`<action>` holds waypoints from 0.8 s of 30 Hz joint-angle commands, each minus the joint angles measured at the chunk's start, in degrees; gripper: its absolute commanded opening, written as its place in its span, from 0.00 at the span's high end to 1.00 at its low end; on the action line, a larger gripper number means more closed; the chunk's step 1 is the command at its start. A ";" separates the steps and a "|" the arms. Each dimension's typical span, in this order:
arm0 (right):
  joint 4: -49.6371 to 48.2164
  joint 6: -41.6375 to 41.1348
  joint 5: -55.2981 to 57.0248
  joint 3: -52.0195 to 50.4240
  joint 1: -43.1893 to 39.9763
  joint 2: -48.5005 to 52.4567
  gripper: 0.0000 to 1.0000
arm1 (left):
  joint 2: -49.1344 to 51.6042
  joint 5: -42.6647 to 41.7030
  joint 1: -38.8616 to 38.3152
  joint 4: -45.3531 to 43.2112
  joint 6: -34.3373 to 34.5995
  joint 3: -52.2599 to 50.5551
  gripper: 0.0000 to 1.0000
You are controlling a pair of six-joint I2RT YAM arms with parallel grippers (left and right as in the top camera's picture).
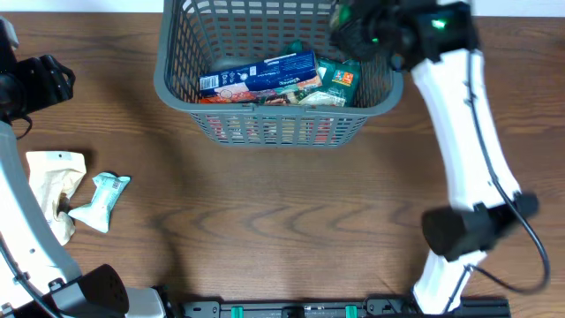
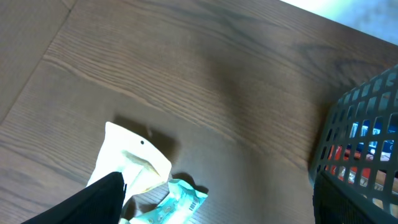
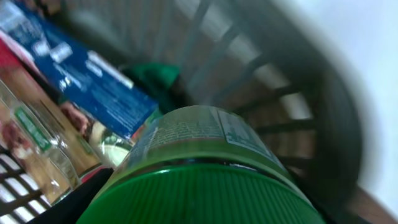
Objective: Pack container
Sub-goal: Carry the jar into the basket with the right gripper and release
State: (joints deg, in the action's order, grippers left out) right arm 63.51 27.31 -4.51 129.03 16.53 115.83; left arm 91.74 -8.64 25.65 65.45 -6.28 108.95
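The jar [image 3: 193,134] points bottom first into the basket, clear of its side, so my right gripper should go on lowering it until it sits beside the blue box.
The container, a dark grey lattice basket [image 1: 265,119], stands at the back middle of the table. It holds a blue box [image 1: 260,75], a green-and-orange packet [image 1: 340,79] and other packs. My right gripper [image 1: 353,31] hangs over the basket's back right corner. In the right wrist view it [image 3: 205,202] is shut on a jar with a green ribbed lid [image 3: 199,143], above the blue box [image 3: 81,81] and inside the basket wall [image 3: 298,81]. My left gripper [image 2: 217,211] is open and empty, above a white pouch [image 2: 134,158] and a teal packet [image 2: 180,202].
The white pouch [image 1: 53,181] and the teal packet [image 1: 101,199] lie on the wooden table at the left. The left arm [image 1: 31,84] is at the far left edge. The basket's corner [image 2: 360,143] shows at the right of the left wrist view.
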 commanded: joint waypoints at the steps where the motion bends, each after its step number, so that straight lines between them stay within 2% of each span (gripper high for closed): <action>1: 0.48 0.81 -3.06 1.46 0.00 4.90 0.99 | -0.13 0.02 -0.13 0.09 -0.96 0.02 0.22; 14: 2.54 -0.31 -6.08 1.40 0.00 16.65 0.99 | -0.13 0.07 -0.13 0.33 -0.98 0.02 0.22; 15: 2.54 -0.94 -6.10 1.38 0.00 17.09 0.94 | -0.13 0.07 -0.13 0.35 -0.98 0.02 0.22; 16: 2.58 -1.55 -6.27 1.38 0.00 17.16 0.75 | -0.13 0.07 -0.13 0.35 -0.98 0.02 0.22; 18: 2.54 -1.99 -6.51 1.36 0.02 17.20 0.46 | -0.13 0.07 -0.13 0.35 -1.11 0.02 0.22; 24: 2.56 -1.97 -6.49 1.46 0.04 15.63 0.32 | -0.13 0.07 -0.13 0.35 -1.20 0.02 0.22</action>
State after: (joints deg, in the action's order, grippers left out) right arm 66.17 26.15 -7.07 129.05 15.99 132.18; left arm 91.74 -8.62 25.65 65.60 -6.44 108.95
